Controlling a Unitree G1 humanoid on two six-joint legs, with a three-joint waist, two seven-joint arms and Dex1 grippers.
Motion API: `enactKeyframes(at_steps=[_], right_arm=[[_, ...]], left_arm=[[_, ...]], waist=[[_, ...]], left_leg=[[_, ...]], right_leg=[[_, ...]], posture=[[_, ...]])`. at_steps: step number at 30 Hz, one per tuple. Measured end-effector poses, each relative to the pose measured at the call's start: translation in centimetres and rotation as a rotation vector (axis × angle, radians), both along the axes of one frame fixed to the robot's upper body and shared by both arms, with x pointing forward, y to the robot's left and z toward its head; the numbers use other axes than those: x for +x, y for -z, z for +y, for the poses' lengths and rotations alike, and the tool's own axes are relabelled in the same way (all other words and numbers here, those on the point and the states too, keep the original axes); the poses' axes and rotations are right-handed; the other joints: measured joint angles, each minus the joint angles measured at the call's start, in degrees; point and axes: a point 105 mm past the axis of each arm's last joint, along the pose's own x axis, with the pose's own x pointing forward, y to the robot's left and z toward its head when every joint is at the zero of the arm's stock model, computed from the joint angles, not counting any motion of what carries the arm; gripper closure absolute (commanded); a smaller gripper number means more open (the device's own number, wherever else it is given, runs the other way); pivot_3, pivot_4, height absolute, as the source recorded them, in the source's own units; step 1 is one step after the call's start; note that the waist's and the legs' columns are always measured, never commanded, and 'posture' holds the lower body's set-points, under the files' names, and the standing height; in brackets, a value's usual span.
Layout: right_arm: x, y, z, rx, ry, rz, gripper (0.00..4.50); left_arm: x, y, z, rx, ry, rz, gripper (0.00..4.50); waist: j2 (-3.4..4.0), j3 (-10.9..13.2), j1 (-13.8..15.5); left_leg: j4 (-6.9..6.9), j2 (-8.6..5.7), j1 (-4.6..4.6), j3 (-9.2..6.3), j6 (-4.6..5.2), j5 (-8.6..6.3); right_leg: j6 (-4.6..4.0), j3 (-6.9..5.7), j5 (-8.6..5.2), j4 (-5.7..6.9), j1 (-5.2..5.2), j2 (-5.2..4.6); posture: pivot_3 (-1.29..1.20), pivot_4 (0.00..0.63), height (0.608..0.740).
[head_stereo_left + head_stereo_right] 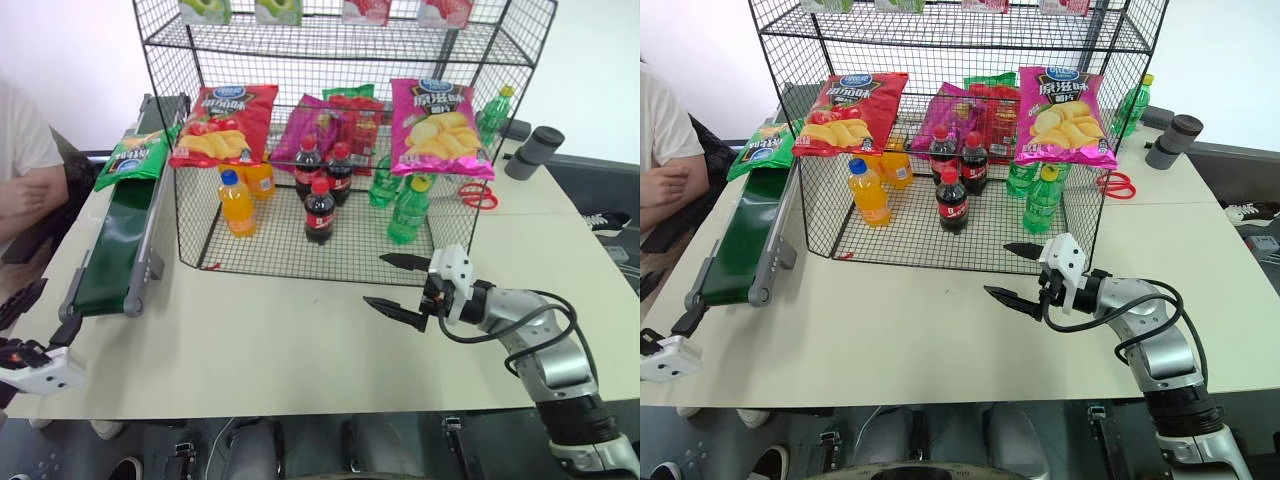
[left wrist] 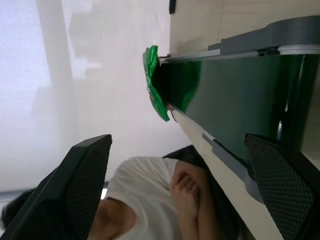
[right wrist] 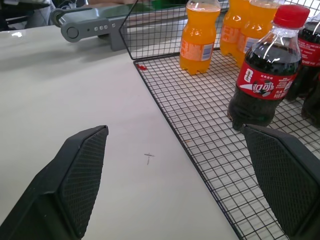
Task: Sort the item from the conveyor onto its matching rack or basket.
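Observation:
I expect the green chip bag (image 1: 138,158) to stay puffed up and straight when I lift one end, since it juts (image 1: 110,174) past the belt's edge and droops only a little.
The item, a glossy green chip bag (image 1: 135,158), lies at the far end of the conveyor (image 1: 112,250), a dark green belt along the table's left side; the left wrist view shows the bag (image 2: 155,82) at the far end of the belt (image 2: 235,95). The rack (image 1: 300,262), a tall black wire cage, stands at the table's middle back. My left gripper (image 1: 35,312) hangs open near the table's front left corner, just short of the belt's roller end. My right gripper (image 1: 378,280) is open and empty over the table, just in front of the rack's bottom tier.
A red chip bag (image 1: 225,125) and a magenta chip bag (image 1: 440,125) lie on the rack's middle shelf. Orange (image 1: 237,203), cola (image 1: 320,210) and green bottles (image 1: 408,210) stand inside. Red scissors (image 1: 478,195) and a grey cylinder (image 1: 535,152) lie at the right. A person (image 1: 20,170) sits left of the conveyor.

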Motion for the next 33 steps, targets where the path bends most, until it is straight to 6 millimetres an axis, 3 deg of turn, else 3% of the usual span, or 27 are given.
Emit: enactKeyframes(at_steps=[12,20,33], right_arm=[[0.1,-0.1,0.0,-0.004,-0.003,-0.015,0.03],[0.4,-0.5,0.5,0.012,0.001,-0.041,0.03],[0.4,-0.5,0.5,0.015,0.003,-0.042,0.03]], left_arm=[[1.5,1.4,0.3,-0.029,-0.065,0.02,0.0],[-0.1,3.6,0.2,-0.081,-0.096,0.088,0.0],[0.7,2.7,0.0,-0.097,-0.095,0.048,0.0]], waist=[[-0.03,-0.02,-0.09],[-0.05,-0.03,-0.02],[-0.09,-0.05,-0.04]], left_leg=[[0.0,0.0,0.01,0.02,0.0,0.0],[0.0,0.0,0.01,0.02,0.0,0.0],[0.0,-0.01,0.02,0.03,0.0,0.0]], right_leg=[[0.0,-0.01,0.0,0.01,-0.01,-0.02],[0.0,0.0,0.0,0.02,0.0,-0.04],[-0.01,-0.07,0.0,0.01,0.02,-0.09]], posture=[[0.0,0.15,0.74],[0.0,0.15,0.74],[0.0,0.15,0.74]])
